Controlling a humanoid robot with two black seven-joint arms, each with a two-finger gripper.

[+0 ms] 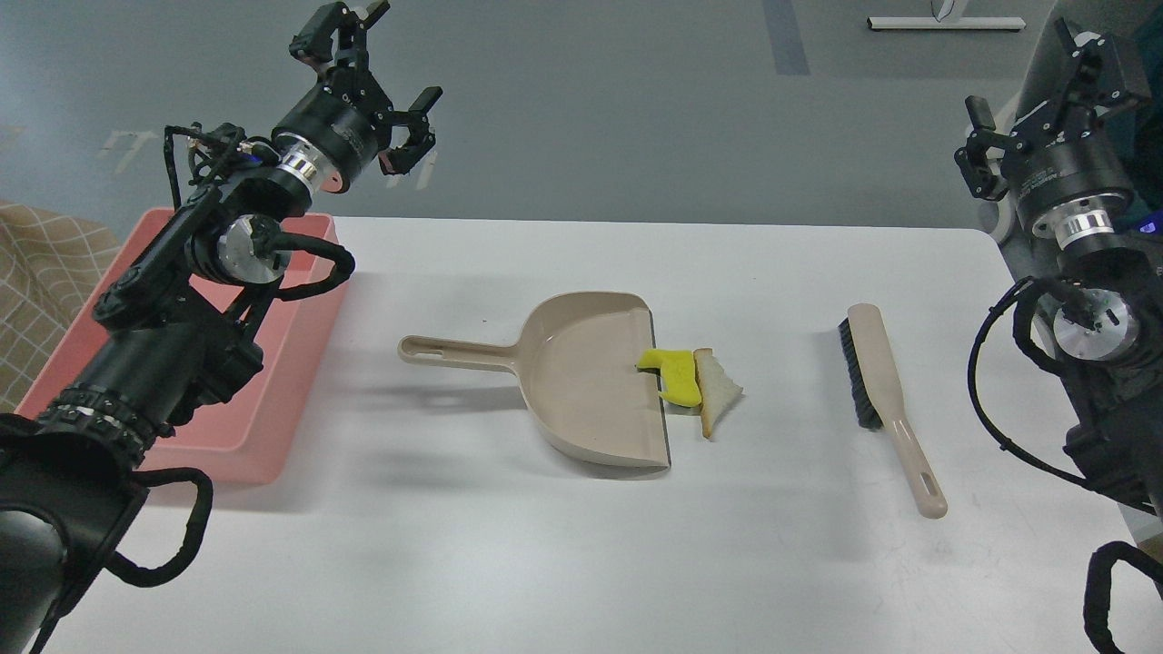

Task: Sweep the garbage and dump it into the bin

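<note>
I expect the white bread slice (716, 392) to push the yellow foam chunk (676, 375) into the dustpan when I sweep, because the bread slice lies against the chunk.
The yellow foam chunk (674, 374) lies across the lip of the beige dustpan (581, 381) at mid-table, partly inside it. The white bread slice (718, 392) lies on the table against the chunk's right side. The pink bin (263, 436) stands at the table's left edge, largely hidden behind my left arm. My left gripper (389, 68) is open and empty, raised high beyond the bin's far corner. My right gripper (1031, 86) is open and empty, raised above the table's far right corner.
A beige hand brush with black bristles (883, 400) lies on the table right of the garbage, handle toward the front. The dustpan's handle (454, 351) points left toward the bin. A tan checked cloth (41, 272) sits left of the bin.
</note>
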